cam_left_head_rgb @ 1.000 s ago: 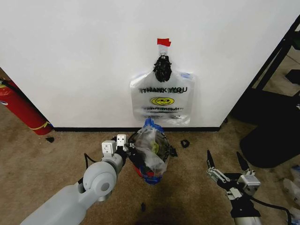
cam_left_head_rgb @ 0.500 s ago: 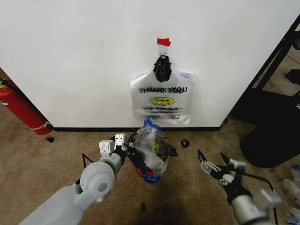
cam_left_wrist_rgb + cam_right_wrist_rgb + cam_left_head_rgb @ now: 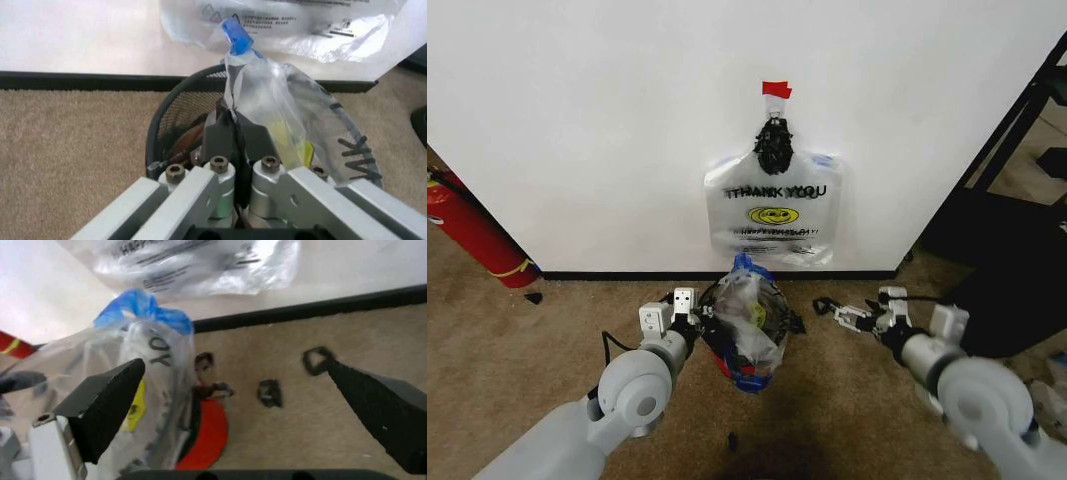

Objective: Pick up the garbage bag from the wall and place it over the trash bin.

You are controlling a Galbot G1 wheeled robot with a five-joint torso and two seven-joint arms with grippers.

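Observation:
The trash bin's opening [image 3: 749, 325] is round and partly hidden beneath the crumpled garbage bag. The bag's opening will widen when I pull the bag's edge [image 3: 785, 318] over the bin's rim.
The garbage bag [image 3: 749, 318] is crumpled over the small black trash bin [image 3: 715, 302], a blue patch sticking up at its top. My left gripper [image 3: 699, 320] is at the bin's left rim. The left wrist view shows that gripper [image 3: 233, 134] shut on the bag's film [image 3: 270, 102] just inside the mesh rim [image 3: 179, 116]. My right gripper [image 3: 830, 312] is open, low over the carpet to the right of the bin. In the right wrist view its fingers [image 3: 233, 365] spread wide, with the bag [image 3: 143, 342] and the bin's red base [image 3: 211, 432] a short way ahead. Behind stands the white wall [image 3: 577, 120].
More printed bags [image 3: 773, 215] hang on the wall from a black knot [image 3: 774, 146] under red tape [image 3: 776, 90]. A red fire extinguisher [image 3: 469, 232] leans at the left. Black furniture [image 3: 1007, 270] fills the right. Small black scraps [image 3: 270, 391] lie on the carpet.
My right arm has swung from the lower right corner up and left toward the bin, its gripper still open. The left gripper and the bag have not moved.

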